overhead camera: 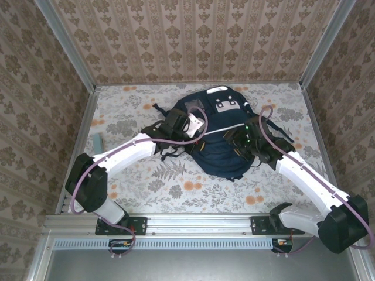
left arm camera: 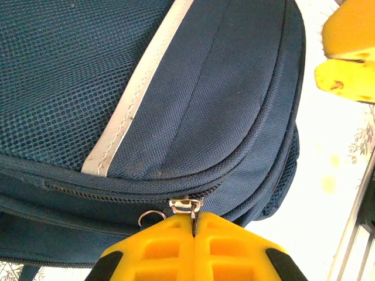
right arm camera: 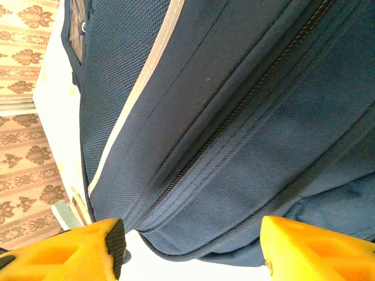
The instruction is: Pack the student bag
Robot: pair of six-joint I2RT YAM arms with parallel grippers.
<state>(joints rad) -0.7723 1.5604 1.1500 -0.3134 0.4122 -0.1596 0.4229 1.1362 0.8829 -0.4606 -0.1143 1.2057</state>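
Observation:
The teal object is at the table's edge, out of the right gripper's reach, so the robot's left gripper should put it nearer the bag for the right gripper.
The student bag [overhead camera: 220,153] lies flat in the middle of the flowered table, navy with a thin white stripe across it. My left gripper [overhead camera: 196,126] rests on the bag's left side. In the left wrist view its yellow fingers [left arm camera: 194,219] are shut on the silver zipper pull [left arm camera: 186,205] of a zipper along the bag [left arm camera: 205,88]; a small metal ring hangs beside the pull. My right gripper [overhead camera: 243,140] hovers over the bag's right side. In the right wrist view it [right arm camera: 190,243] stands open, with the bag's unzipped zipper edge [right arm camera: 234,117] between its fingers and nothing held.
A small pale teal object [overhead camera: 96,141] lies near the table's left edge. Dark straps [overhead camera: 157,110] trail off the bag to the left. Patterned walls close in three sides, and a metal rail [overhead camera: 199,225] runs along the near edge.

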